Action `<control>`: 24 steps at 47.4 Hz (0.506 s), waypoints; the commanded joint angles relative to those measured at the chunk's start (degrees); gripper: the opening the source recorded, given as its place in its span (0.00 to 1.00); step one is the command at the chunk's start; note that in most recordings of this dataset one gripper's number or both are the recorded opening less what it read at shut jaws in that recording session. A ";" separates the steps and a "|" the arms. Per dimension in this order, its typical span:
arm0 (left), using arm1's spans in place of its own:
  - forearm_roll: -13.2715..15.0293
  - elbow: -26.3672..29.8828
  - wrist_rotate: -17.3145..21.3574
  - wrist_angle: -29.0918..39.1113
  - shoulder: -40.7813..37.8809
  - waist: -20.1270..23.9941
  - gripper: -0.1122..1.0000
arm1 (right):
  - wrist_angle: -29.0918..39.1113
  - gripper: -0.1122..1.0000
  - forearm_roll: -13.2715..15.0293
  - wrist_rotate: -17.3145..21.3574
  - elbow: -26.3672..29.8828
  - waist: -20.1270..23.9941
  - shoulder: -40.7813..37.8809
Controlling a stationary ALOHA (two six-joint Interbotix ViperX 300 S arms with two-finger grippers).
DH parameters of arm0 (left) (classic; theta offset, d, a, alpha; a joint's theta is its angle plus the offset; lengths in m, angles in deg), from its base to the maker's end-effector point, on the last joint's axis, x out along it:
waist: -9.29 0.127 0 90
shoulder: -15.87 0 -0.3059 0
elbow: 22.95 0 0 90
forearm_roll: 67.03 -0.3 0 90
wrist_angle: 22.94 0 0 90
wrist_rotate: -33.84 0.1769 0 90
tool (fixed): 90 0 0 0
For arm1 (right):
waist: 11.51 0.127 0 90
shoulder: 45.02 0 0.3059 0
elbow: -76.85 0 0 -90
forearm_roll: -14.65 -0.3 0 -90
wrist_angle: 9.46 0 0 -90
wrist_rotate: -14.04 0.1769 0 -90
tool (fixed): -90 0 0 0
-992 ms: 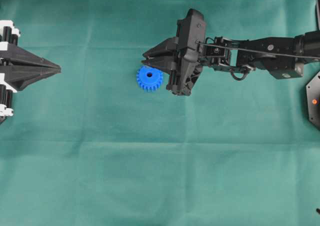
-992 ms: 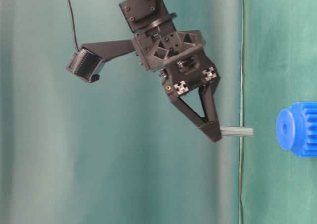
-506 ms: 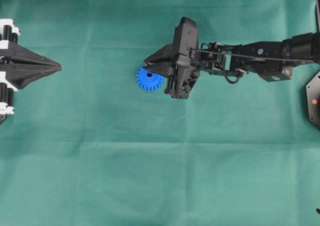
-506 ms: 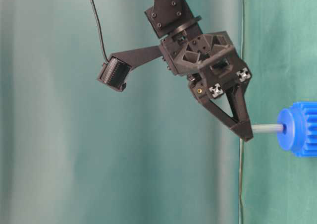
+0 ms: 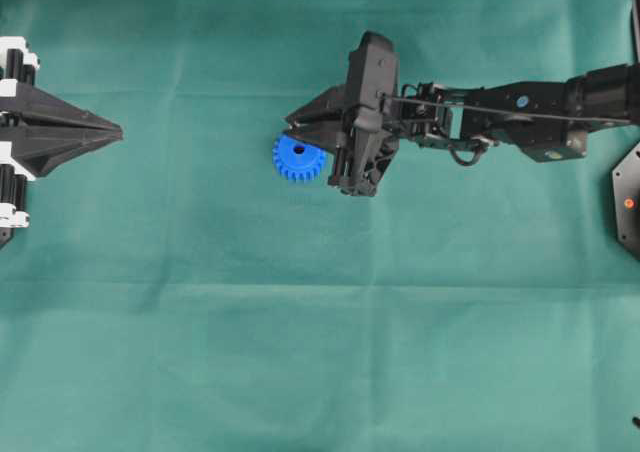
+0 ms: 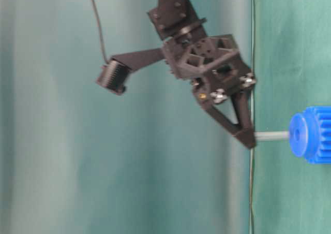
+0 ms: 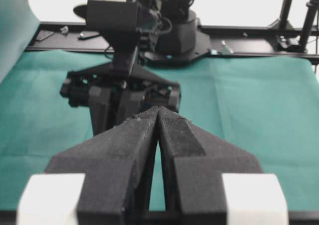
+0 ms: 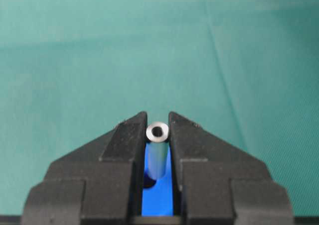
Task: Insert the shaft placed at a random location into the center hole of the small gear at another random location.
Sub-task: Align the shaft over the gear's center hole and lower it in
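Note:
The shaft's lower end is next to the gear's open center hole. My right gripper should move the shaft sideways over that hole before it lowers the shaft in.
The small blue gear lies flat on the green cloth; it also shows in the table-level view. My right gripper is shut on the silvery shaft and holds it upright over the gear's hub. In the right wrist view the shaft stands between the fingers, shiny end up, with the gear below. Its lower end hovers just above the hub, short of the dark center hole; it has not entered. My left gripper is shut and empty, far left of the gear, and also shows in the left wrist view.
The green cloth covers the whole table. The right arm stretches in from the right edge. A black base with an orange dot sits at the right edge. The left wrist view shows the right gripper's body ahead.
A second ago the shaft hung apart from the gear. The right gripper has carried it to the hub. In the last second it has come down toward the hub. The left arm has not moved.

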 commanded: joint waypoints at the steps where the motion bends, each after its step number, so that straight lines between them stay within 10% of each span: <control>1: -0.09 0.97 -0.09 -0.18 -0.44 0.18 0.10 | 0.53 0.22 0.09 -0.44 1.05 0.18 3.34; 24: -0.18 0.97 -0.09 0.09 -0.44 0.18 0.10 | 0.62 0.22 0.09 -0.44 1.05 0.79 1.93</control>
